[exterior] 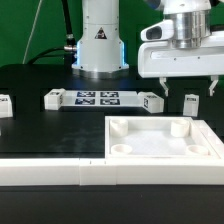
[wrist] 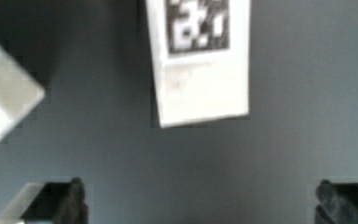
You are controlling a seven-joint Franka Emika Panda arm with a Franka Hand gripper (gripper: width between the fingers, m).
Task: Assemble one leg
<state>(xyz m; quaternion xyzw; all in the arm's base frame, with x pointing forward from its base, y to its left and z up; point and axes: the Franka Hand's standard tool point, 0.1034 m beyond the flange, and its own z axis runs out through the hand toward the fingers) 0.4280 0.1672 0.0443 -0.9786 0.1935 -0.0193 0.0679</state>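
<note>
The tabletop's sockets are round, while the leg's visible end is square. I should expect the leg's hidden end to have a round peg.
A small white leg with a tag lies flat on the black table just behind the white tabletop, which has round corner sockets. My gripper hangs open above the table, not yet over this leg and apart from it. In the wrist view the leg lies ahead of the open gripper, and nothing is between the fingers. Three more legs lie behind: one by the marker board's right end, one by its left end, one at the far left.
The marker board lies in front of the robot base. A long white bar runs along the table's front edge. Another white piece shows at the edge of the wrist view; I cannot tell what it is.
</note>
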